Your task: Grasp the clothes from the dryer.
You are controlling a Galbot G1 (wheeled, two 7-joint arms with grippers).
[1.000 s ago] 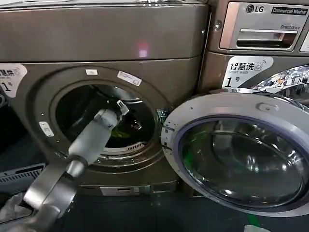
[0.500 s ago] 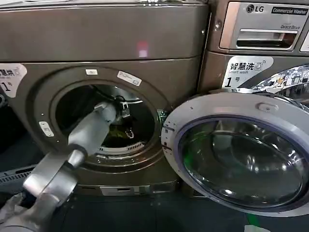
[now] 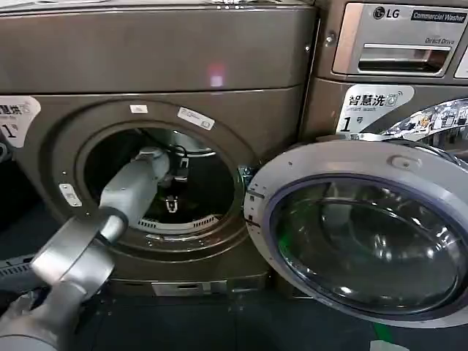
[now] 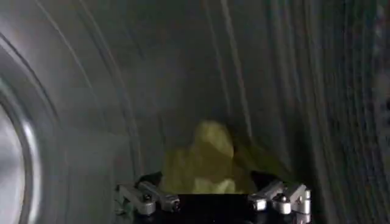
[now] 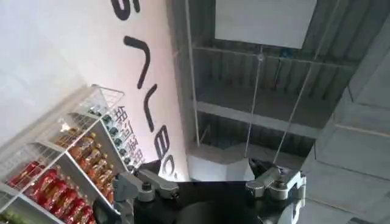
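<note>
The clothes [image 4: 198, 167] will come loose together and hang down past my left gripper when I lift them, because a raised fold [image 4: 214, 137] is on top of the loose heap.
The dryer [image 3: 161, 66] is bronze-grey, and its round port stands open. My left arm reaches through the port, and the left gripper [image 3: 172, 203] points down inside the dark drum. In the left wrist view the clothes [image 4: 210, 155], a small yellow-green bunch of fabric, lie on the ribbed drum wall. The left gripper [image 4: 213, 193] is open just short of the clothes, with one finger on each side of the bunch and neither closed on it. The right gripper [image 5: 207, 179] is open and holds nothing; it points up at a ceiling away from the dryer.
The chrome-ringed glass door [image 3: 365, 227] hangs open to the right of the port, in front of the silver LG washer [image 3: 395, 44]. A grey slatted basket edge [image 3: 11, 270] sits low on the left. Shelves of bottles [image 5: 55, 182] show in the right wrist view.
My left arm has swung left and reached deeper into the drum, and the gripper now hangs lower. The yellow-green patch that showed beside the gripper in the head view is now covered.
</note>
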